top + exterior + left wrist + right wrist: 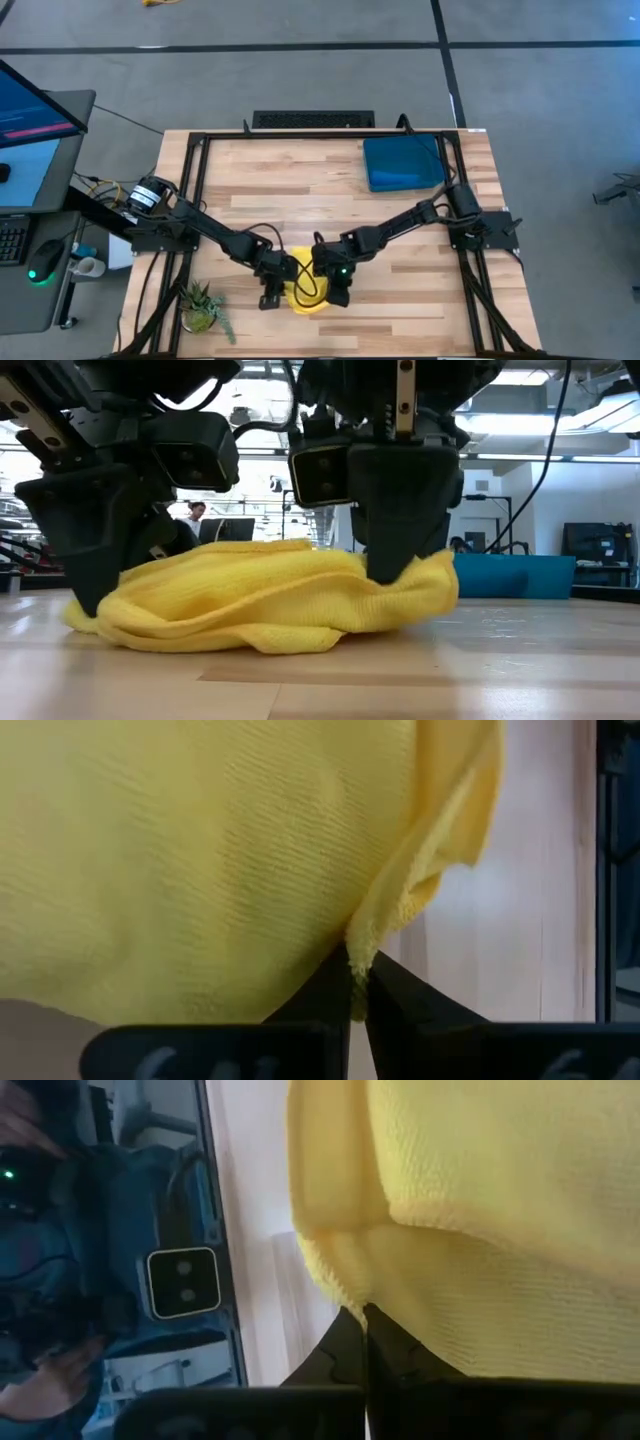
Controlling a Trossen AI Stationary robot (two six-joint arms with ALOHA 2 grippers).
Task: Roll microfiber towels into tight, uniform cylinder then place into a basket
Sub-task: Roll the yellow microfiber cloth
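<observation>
The yellow towel's edge (pixel 440 842) is curled over and runs at a slant into my left gripper. My left gripper should open and grab the straightened edge (pixel 375 925) again before rolling.
The yellow towel (pixel 303 297) lies bunched in a low, rumpled heap near the table's front edge and fills the low view (pixel 270 600). My left gripper (pixel 358 978) is shut on its left end (pixel 270 296). My right gripper (pixel 363 1320) is shut on its right end (pixel 340 292). In the low view the left gripper (pixel 88 595) comes down at the heap's left and the right gripper (pixel 393 568) at its right. The blue basket (pixel 404 163) rests flat at the far right of the table, away from both grippers. My left gripper pinches a folded edge of the yellow towel (pixel 366 938) at the heap's left end between its two fingers, slanting down from above. The towel's bulk lies on the table beyond the fingers. My right gripper pinches the hemmed edge of the towel (pixel 345 1290) at the heap's right end between its two fingers, slanting down from above. The cloth bulges slack above the tips (pixel 420 575) and rests on the table.
A small potted plant (pixel 200 306) stands at the table's front left corner, close to the left arm. Black frame rails (pixel 195 180) run along the table's sides. Bare wood lies between the towel and the basket (pixel 515 575).
</observation>
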